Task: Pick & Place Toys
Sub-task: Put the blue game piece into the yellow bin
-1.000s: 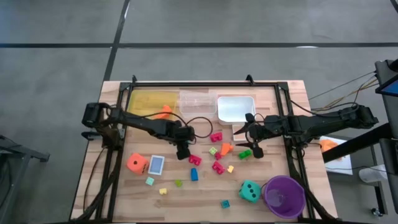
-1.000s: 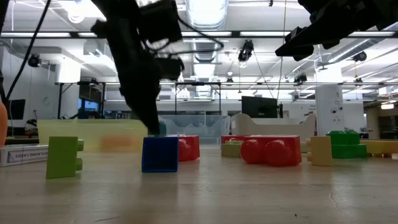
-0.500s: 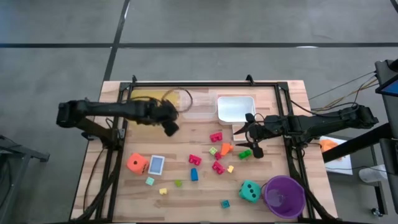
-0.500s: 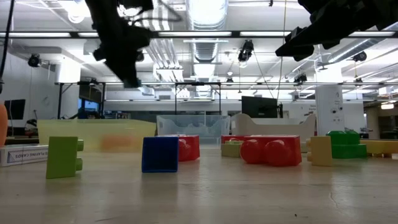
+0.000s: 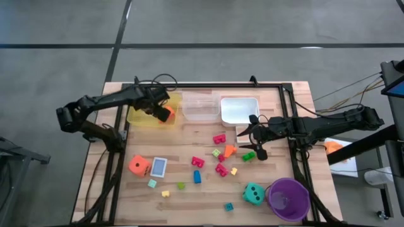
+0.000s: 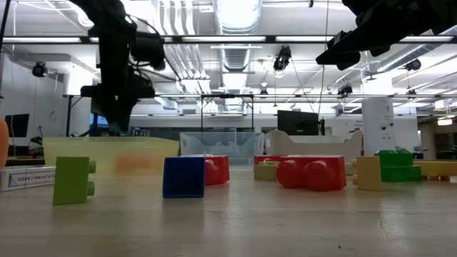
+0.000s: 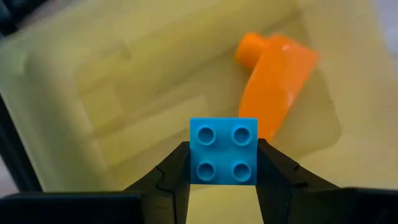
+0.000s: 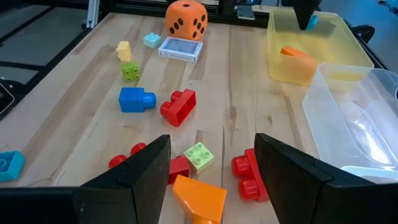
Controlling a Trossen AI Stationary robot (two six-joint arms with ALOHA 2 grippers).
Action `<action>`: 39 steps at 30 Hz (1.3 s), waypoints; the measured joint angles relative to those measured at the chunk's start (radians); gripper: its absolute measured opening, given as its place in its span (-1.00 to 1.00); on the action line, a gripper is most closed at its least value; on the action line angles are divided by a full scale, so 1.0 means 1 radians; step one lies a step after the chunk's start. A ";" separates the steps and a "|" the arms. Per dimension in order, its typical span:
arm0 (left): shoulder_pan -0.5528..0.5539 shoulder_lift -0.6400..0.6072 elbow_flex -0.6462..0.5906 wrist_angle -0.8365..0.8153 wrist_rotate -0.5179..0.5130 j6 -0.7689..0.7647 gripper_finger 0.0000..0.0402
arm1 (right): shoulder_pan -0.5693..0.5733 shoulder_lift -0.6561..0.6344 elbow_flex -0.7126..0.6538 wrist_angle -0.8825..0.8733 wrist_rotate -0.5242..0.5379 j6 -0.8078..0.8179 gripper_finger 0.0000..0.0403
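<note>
I go on lowering my left gripper with the light-blue block (image 7: 224, 151) over the yellow tray's open bottom (image 7: 193, 96) beside the orange piece, and let go just above that bottom.
My left gripper (image 5: 161, 109) is over the yellow tray (image 5: 142, 107) at the table's far left, shut on a light-blue four-stud block (image 7: 223, 151). It also shows in the right wrist view (image 8: 306, 18). An orange piece (image 7: 277, 68) lies on the tray's floor below it. My right gripper (image 5: 253, 142) is open and empty above the table's middle right, over red, green and orange blocks (image 8: 199, 155). More blocks, an orange die (image 5: 139, 166), a teal die (image 5: 254, 193) and a pack of playing cards (image 5: 158, 167) lie on the table. My left gripper pinches the light-blue block by two opposite sides (image 7: 194, 155) between its two fingers. The fingers point down from above. The block's studded face turns toward the wrist camera. The block is lifted clear, above the yellow tray's floor.
A clear tray (image 5: 201, 106) and a white tray (image 5: 239, 110) stand next to the yellow one along the far edge. A purple cup (image 5: 288, 198) stands at the near right corner. A black frame runs along the table's far and side edges.
My left gripper has risen from the table's middle, by the red blocks, and gone toward the far left edge to a place over the yellow tray, carrying the light-blue block clear of the table. My right gripper has kept still.
</note>
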 joint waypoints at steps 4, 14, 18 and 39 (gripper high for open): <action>0.035 0.031 -0.017 0.002 0.003 0.004 -0.38 | 0.000 0.000 0.000 0.000 0.000 0.000 0.14; 0.039 0.154 -0.017 0.043 0.003 0.008 -0.38 | 0.000 0.000 0.000 0.001 0.000 0.004 0.14; 0.047 0.182 -0.019 0.059 0.010 0.012 -0.38 | 0.000 0.000 0.000 0.002 0.001 0.033 0.14; 0.064 0.192 -0.149 0.189 0.021 -0.157 -0.38 | 0.000 0.000 -0.037 0.067 0.000 0.161 0.14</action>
